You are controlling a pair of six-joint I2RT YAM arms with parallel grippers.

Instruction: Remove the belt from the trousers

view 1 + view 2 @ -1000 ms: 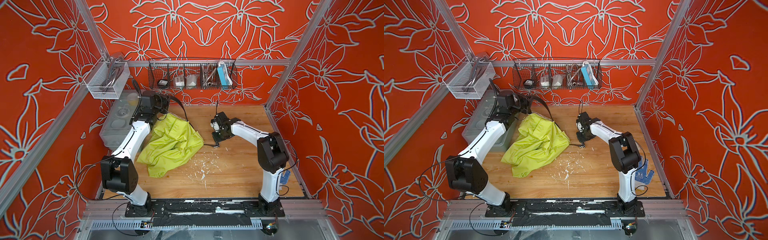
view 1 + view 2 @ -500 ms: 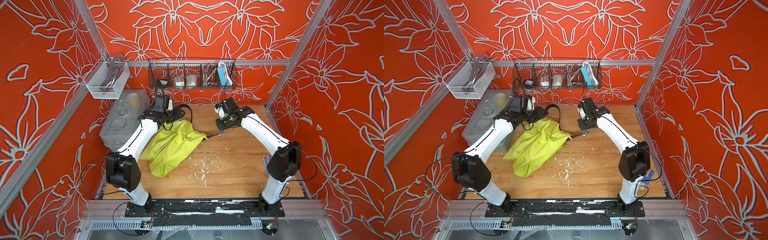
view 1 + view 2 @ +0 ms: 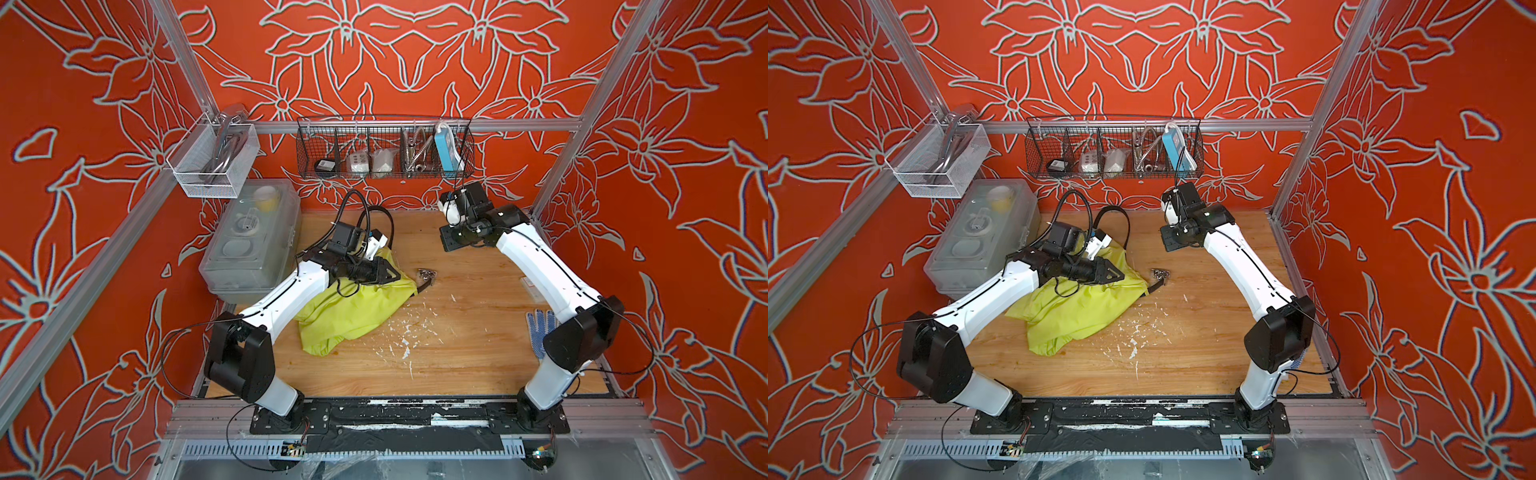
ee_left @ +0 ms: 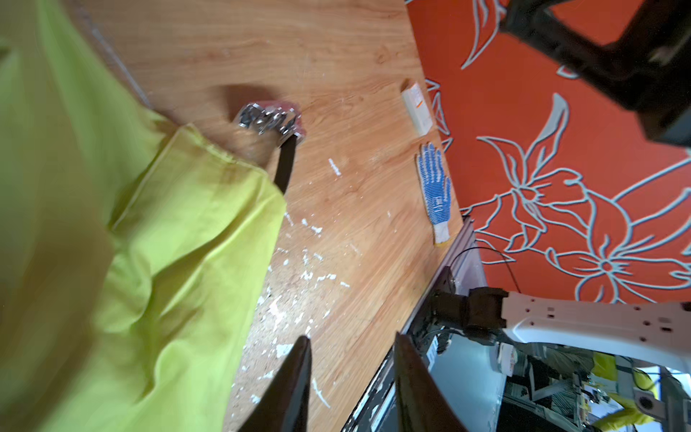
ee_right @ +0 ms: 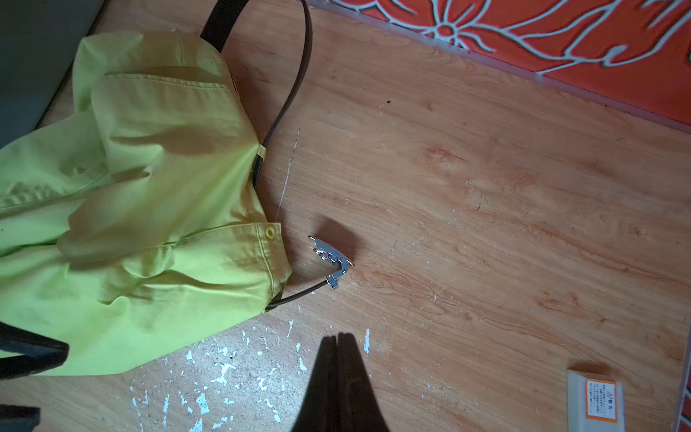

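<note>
The trousers lie loose and the belt's buckle end sticks out toward my right gripper, so next my left gripper pins the cloth while my right gripper pulls.
The lime trousers lie in a heap left of the table's middle. The black belt runs through a loop at their waistband and arcs up behind them. Its metal buckle lies on the wood just right of the cloth. My left gripper hovers over the trousers' right edge, open and empty, pointing at the buckle. My right gripper hangs raised at the back right, shut on nothing.
A clear plastic box stands at the back left. A wire basket and a mesh basket hang on the frame. A blue-dotted glove and a small white box lie at the right. White flecks litter the wood.
The right gripper has let go of the buckle end, shut, and risen toward the back right. The left gripper swung right and came down over the trousers, which have sunk flatter. The buckle now lies on the table.
</note>
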